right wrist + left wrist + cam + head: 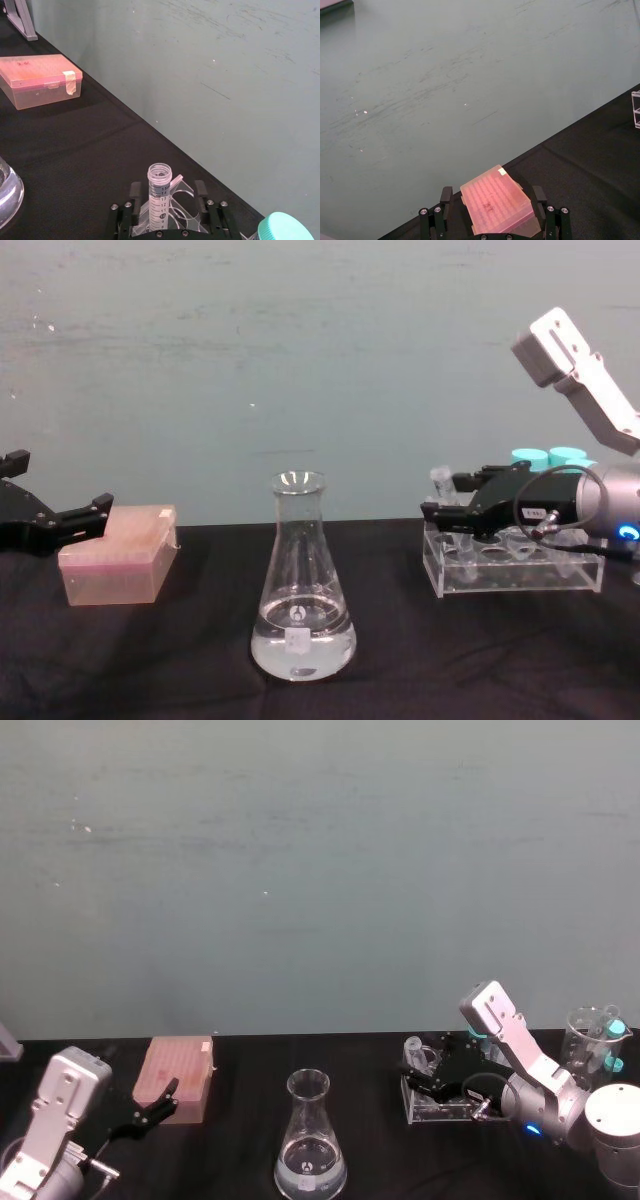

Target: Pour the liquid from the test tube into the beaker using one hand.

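Note:
The test tube (442, 482) leans loosely in its rack hole (462, 540). It will slide out freely and leave the rack behind when I lift.
The test tube (159, 189) stands upright and uncapped at the left end of a clear rack (520, 565). It also shows as the test tube (414, 1051) and the test tube (440, 479). My right gripper (167, 192) is open, with one finger on each side of the tube and a gap to both. That right gripper (442, 498) reaches in from the right over the rack. Whether the tube holds liquid I cannot tell. The beaker (300, 590), a tall conical flask, stands mid-table with clear liquid (302, 648) in its base. The left gripper (150, 1112) rests open at the left.
A pink lidded box (178, 1075) lies just beyond the left gripper's fingers. Teal-capped tubes (545, 457) stand in the rack behind my right gripper. A glass container (590, 1040) and a white cylinder (615, 1120) stand at the far right. A black cloth (180, 670) covers the table.

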Robot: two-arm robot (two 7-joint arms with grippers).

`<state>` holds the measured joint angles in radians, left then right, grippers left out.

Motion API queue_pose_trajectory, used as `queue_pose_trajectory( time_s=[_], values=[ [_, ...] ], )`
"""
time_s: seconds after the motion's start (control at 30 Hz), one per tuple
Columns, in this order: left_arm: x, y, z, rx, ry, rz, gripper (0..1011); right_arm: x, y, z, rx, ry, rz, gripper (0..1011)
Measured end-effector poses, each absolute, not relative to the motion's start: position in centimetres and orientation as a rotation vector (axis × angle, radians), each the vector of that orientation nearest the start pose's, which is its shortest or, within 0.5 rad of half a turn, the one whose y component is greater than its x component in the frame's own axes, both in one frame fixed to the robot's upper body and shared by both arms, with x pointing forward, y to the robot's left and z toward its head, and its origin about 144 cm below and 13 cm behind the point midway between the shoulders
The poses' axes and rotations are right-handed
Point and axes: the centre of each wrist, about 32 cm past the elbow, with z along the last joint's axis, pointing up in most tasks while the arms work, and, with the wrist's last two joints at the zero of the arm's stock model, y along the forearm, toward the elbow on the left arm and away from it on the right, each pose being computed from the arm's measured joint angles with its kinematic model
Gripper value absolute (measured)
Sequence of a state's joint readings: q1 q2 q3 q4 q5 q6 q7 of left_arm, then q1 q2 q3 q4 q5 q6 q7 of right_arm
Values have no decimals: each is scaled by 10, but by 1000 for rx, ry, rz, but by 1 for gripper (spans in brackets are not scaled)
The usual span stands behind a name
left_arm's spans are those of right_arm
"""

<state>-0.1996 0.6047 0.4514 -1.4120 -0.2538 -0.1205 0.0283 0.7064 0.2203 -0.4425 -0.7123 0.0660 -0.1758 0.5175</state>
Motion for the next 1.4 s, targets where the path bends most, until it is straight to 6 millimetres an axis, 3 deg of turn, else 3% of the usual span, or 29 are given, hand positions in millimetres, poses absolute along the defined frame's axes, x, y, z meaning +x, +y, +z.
queue_pose_trajectory(
  time_s=[0.47, 1.4],
  values=[
    [489, 310, 1140, 304, -285, 1248, 1000, 629, -256, 1153, -357, -172, -853, 233],
    [489, 310, 1140, 304, -285, 1248, 1000, 627, -256, 1161, -330, -182, -852, 218]
  ],
)
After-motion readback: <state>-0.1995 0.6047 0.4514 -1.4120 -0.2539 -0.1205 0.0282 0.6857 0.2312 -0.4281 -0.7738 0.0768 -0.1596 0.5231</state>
